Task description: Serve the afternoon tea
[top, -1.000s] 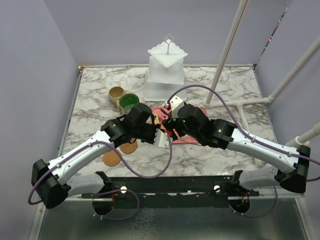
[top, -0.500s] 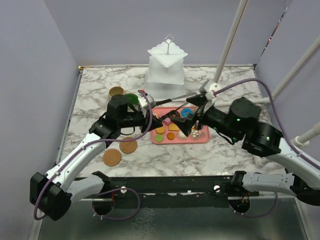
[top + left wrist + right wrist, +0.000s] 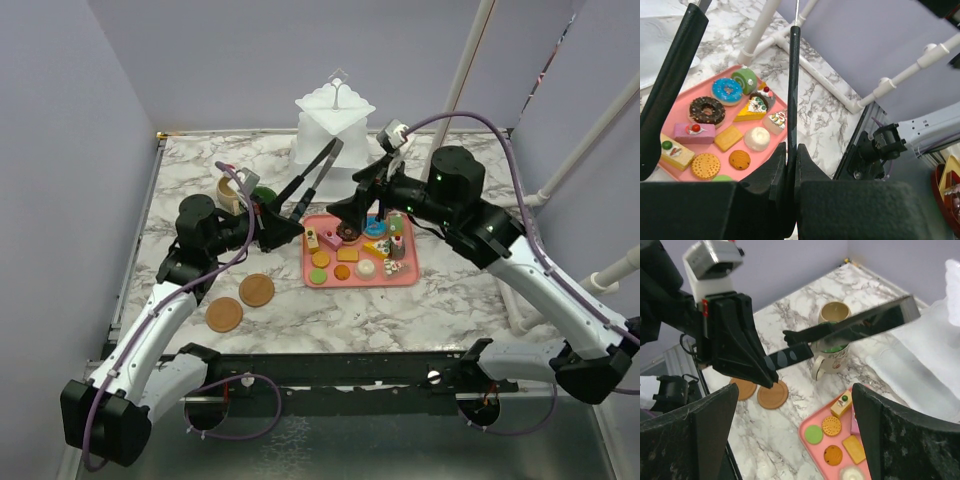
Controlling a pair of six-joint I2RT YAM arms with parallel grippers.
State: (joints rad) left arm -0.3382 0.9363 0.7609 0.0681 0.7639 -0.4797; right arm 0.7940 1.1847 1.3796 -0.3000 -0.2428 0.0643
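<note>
The black tongs (image 3: pixel 867 325) slant up while my right gripper is open and already nearly level, so it should move in next and take the tongs from my left gripper (image 3: pixel 307 200).
My left gripper (image 3: pixel 274 230) is shut on one arm of the black tongs (image 3: pixel 312 172), which slant up toward the white three-tier stand (image 3: pixel 333 135). In the left wrist view the jaws pinch that arm (image 3: pixel 793 90), with toy pastries on the pink tray (image 3: pixel 720 71) below. My right gripper (image 3: pixel 350 212) hovers open and empty over the tray's (image 3: pixel 405 280) far left part. Its fingers (image 3: pixel 695 432) frame the tray's corner (image 3: pixel 802 432). The beige mug (image 3: pixel 232 187) and the green-inside mug (image 3: pixel 262 198) stand left of the stand. Two wooden coasters (image 3: pixel 256 290) (image 3: pixel 224 314) lie front left.
White pipe framing (image 3: pixel 455 95) rises at the back right, with more pipes (image 3: pixel 520 205) along the right table edge. Purple walls close in the left, back and right. The raised tongs (image 3: pixel 850 325) cross in front of the mugs (image 3: pixel 834 355) in the right wrist view.
The tongs spanned both grippers half a second ago. The right gripper has opened, let go and lifted back right. The left arm swung back left, keeping the tongs.
</note>
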